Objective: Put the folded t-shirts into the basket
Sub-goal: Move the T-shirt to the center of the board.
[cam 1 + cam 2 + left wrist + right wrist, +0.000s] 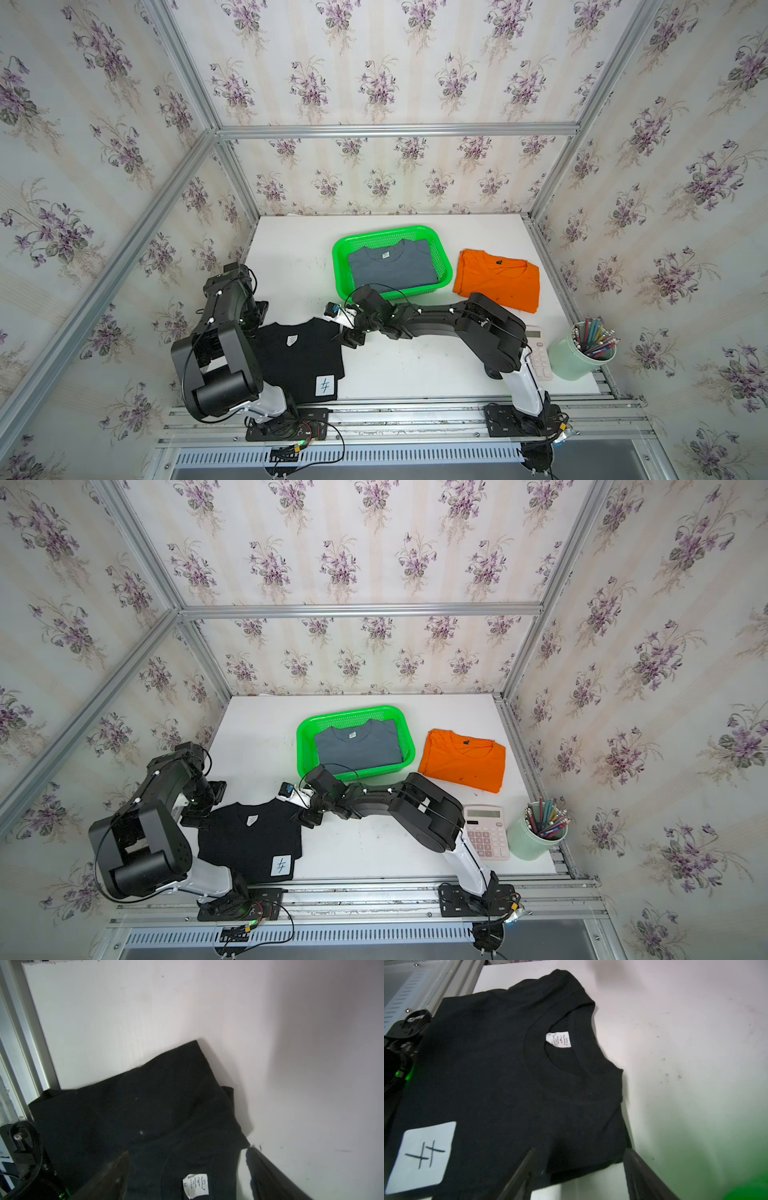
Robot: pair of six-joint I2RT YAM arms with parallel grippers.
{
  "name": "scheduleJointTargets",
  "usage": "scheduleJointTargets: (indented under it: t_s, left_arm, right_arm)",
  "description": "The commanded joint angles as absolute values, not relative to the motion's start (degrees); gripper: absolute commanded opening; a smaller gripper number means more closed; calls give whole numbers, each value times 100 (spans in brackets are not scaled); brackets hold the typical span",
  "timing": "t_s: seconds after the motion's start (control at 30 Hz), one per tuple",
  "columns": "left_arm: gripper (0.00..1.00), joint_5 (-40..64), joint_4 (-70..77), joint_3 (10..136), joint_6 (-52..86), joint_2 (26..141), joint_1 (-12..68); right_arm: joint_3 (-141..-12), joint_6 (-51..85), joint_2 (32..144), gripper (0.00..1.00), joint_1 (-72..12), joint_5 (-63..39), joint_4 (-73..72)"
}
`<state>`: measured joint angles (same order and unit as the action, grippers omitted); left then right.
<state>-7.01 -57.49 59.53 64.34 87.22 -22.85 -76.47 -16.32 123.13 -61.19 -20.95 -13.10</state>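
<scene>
Next, I drag the black t-shirt [297, 360] toward the clear middle [400, 364] with my right gripper before both grippers lift it, because it lies cramped under my left gripper's folded arm.
The green basket [386, 231] [349, 711] stands at the middle back of the table with the slate grey t-shirt [392, 266] [357, 746] lying folded inside it. An orange t-shirt [496, 278] [461, 758] lies on the table to its right. The black t-shirt [299, 361] [249, 841] [145, 1109] [508, 1074] lies flat at the near left. My left gripper [187, 1150] [198, 812] is open, low over its far left edge by the collar. My right gripper [579, 1149] [351, 338] is open, its jaws astride the shirt's far right corner.
A pink calculator [486, 831] and a mint cup of pencils [582, 357] [536, 837] stand at the near right. Aluminium posts and wallpapered walls close the table on three sides. A metal rail [415, 405] runs along the front edge.
</scene>
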Motion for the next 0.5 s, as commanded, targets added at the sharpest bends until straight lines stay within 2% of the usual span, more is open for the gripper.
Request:
scheduleJointTargets:
  t_s: [0.0,0.37,0.43,0.47]
  left_arm:
    - [92,-659,-5757,6081,6609,8889,-2301]
    - [95,-570,-5709,6319,6627,9378,-2393]
    - [95,-563,-5704,6319,6630,9431,-2421]
    - [95,-563,-5698,6315,6624,9443,-2425]
  right_arm:
    - [-7918,-1270,12554,72,-6133,-1985,-1194]
    - [-8541,-956,13279,70,-6071,-2220,-720]
    - [-8575,-940,13330,63,-6056,-2369,-653]
    - [-8584,-945,13341,57,-6048,-2427,-624]
